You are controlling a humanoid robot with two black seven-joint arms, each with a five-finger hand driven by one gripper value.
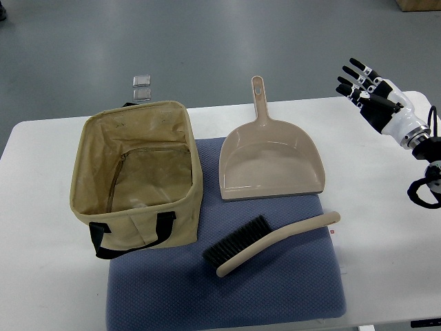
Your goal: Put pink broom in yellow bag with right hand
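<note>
The yellow bag's opening is shorter than the broom, so when the robot lowers the pink broom in, its handle should lean out over the bag's rim.
The pale pink hand broom lies on the blue mat, its black bristles toward the lower left and its curved handle running up to the right. The open yellow fabric bag with black handles stands at the left, partly on the mat, and looks empty inside. My right hand hovers at the table's far right corner, well away from the broom, its black and white fingers spread and holding nothing. The left arm does not show.
A pink dustpan lies on the mat's far part, its handle pointing away from me, just beyond the broom. Two small clear squares sit on the grey floor beyond the white table.
</note>
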